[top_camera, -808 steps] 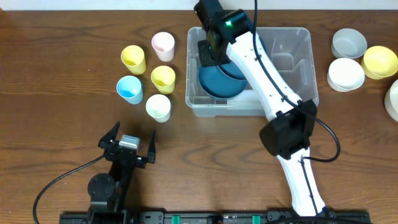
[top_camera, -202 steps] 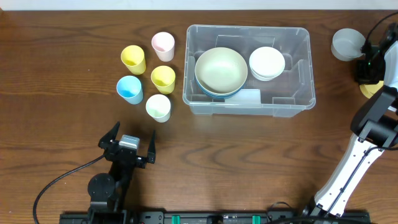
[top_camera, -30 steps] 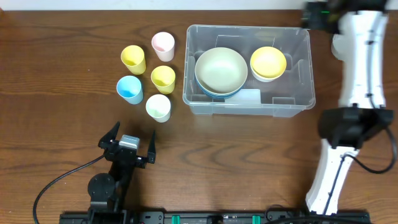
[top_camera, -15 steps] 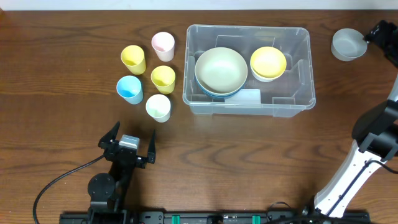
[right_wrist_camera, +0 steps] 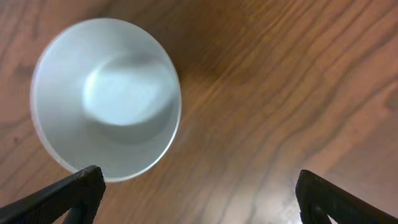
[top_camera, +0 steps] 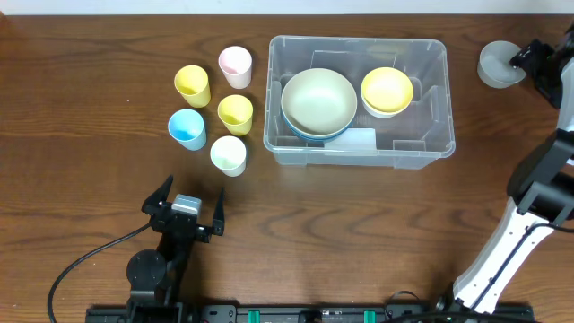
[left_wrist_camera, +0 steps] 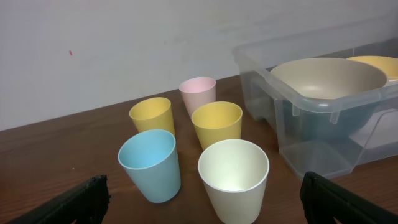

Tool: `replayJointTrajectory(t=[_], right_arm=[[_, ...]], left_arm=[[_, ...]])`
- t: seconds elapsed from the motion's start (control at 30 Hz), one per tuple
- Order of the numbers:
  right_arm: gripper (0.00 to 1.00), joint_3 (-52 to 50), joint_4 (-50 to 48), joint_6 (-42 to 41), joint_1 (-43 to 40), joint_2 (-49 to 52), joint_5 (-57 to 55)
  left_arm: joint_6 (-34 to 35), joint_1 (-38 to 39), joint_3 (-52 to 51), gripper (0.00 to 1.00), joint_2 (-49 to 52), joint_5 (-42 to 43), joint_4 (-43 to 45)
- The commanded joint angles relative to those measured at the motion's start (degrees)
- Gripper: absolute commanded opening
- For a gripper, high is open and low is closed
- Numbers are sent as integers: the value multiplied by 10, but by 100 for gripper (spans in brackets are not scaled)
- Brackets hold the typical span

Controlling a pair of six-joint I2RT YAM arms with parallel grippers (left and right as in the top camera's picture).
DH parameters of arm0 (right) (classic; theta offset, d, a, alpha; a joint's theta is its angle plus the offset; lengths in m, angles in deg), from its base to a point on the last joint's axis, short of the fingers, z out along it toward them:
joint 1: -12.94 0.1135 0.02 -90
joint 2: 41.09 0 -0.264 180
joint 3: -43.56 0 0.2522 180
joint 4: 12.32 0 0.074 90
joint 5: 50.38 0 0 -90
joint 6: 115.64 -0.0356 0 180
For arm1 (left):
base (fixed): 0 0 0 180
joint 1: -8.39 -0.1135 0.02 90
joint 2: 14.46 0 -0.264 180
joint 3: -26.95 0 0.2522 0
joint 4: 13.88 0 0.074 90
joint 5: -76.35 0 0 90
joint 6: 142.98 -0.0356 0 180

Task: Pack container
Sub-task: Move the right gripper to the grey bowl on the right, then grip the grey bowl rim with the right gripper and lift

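Note:
I can see my right gripper's open fingers lined up across the grey bowl's near rim [right_wrist_camera: 170,142]. I should keep lowering the gripper toward the bowl and close it on that rim [right_wrist_camera: 163,154].
The clear container [top_camera: 437,100] stands in the middle of the table. It holds a beige bowl [top_camera: 318,100] stacked on a blue one and a yellow bowl [top_camera: 387,88] stacked on a white one. A grey bowl [top_camera: 496,65] sits to its right, near the table's far right. My right gripper [top_camera: 536,66] hovers open just right of that bowl. The right wrist view shows the grey bowl [right_wrist_camera: 106,106] at upper left, with one fingertip [right_wrist_camera: 84,186] by its rim and nothing between the fingers. My left gripper [top_camera: 186,208] rests open at the front left, facing the cups.
Several cups stand left of the container: two yellow [top_camera: 192,83] [top_camera: 235,111], a pink [top_camera: 235,63], a blue [top_camera: 186,127] and a cream [top_camera: 228,153]. In the left wrist view the cream cup [left_wrist_camera: 233,177] is nearest and the container wall [left_wrist_camera: 311,134] is at the right.
My right arm has swung from the container's back right corner out to the right and now sits beside the grey bowl. The left arm has not moved.

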Motion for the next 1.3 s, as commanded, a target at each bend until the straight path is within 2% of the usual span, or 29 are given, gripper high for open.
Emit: replayJointTrajectory(t=[0.0,0.4,0.53,0.9,1.03,1.13,1.27], right_arm=[[99,-5,-8,-13,3,35,3],[99,-5,-28,-14,3,50,0],[93,-5,-19,-15,3,50,-9],[91,-5,12,-17,1,50,-40],[88,-5,18,-17,0,50,-40],[76,-5,21,-20,-1,50,-40],[75,-5,20,-21,-2,52,-41]], left_arm=[[-6,-3,-11,98,0,3,-18],[-6,-3,-11,98,0,4,-18],[-6,-3,-11,98,0,4,-18],[-6,-3,-11,98,0,3,-18],[-6,-3,-11,98,0,3,-18],[-6,-3,-11,98,0,3,-18],[-6,-3,-11,98,0,4,-18]])
